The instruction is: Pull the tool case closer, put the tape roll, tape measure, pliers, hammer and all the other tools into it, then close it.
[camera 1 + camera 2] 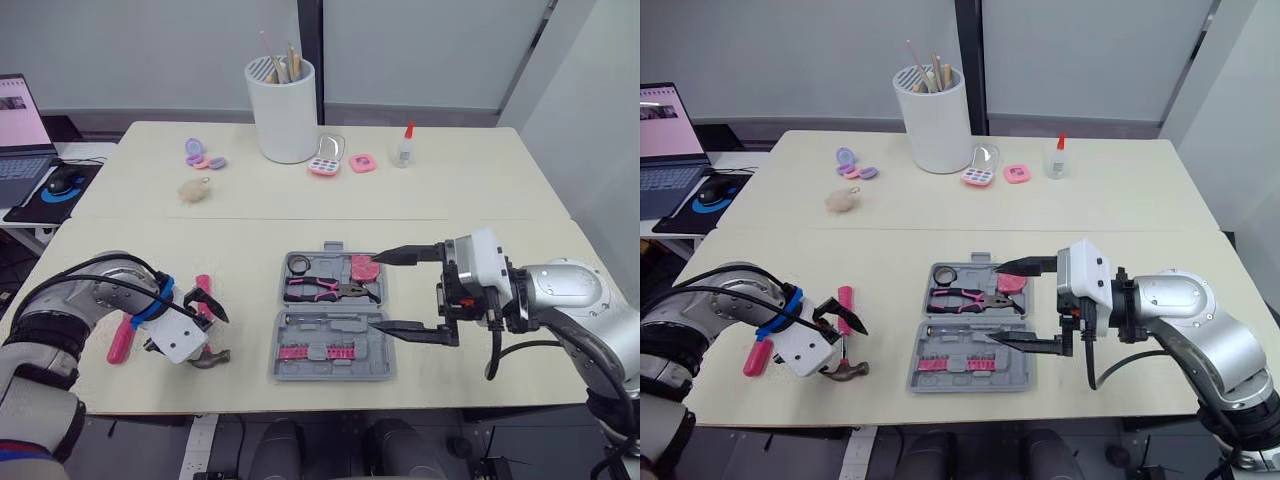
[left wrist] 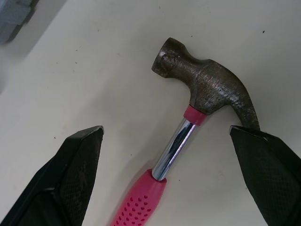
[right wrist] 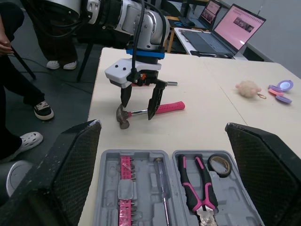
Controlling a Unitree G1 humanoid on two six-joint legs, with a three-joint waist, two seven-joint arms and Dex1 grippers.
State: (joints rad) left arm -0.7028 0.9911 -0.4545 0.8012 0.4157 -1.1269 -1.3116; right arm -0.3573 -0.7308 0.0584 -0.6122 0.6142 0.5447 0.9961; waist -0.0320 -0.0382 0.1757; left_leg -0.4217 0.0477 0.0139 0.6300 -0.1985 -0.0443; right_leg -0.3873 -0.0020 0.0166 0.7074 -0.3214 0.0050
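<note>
My gripper will lower the hammer (image 1: 211, 358) into the tool case's near half, where there is an empty space (image 1: 325, 335) between the screwdriver and the pink bits. The hammer should come to lie flat there.
The grey tool case (image 1: 385, 366) lies open at the table's middle. Its far half holds a black tape roll (image 1: 297, 264), pink-handled pliers (image 1: 318, 290) and a pink tape measure (image 1: 365, 269); its near half holds a screwdriver (image 1: 325, 320) and pink bits (image 1: 318, 352). A hammer (image 1: 204, 292) with a pink grip and dark head (image 2: 207, 92) lies on the table left of the case. My left gripper (image 1: 208, 322) is open, its fingers straddling the hammer's steel shaft just above the table. My right gripper (image 1: 378, 292) is open over the case's right edge, with nothing between its fingers.
Another pink-handled tool (image 1: 121, 340) lies beside my left arm. At the back stand a white holder (image 1: 282, 110) of sticks, a glue bottle (image 1: 403, 147), pink cases (image 1: 325, 165), purple compacts (image 1: 203, 155) and a fluffy charm (image 1: 194, 190). A laptop (image 1: 20, 130) sits far left. A person's legs (image 3: 19, 70) stand on my side of the table.
</note>
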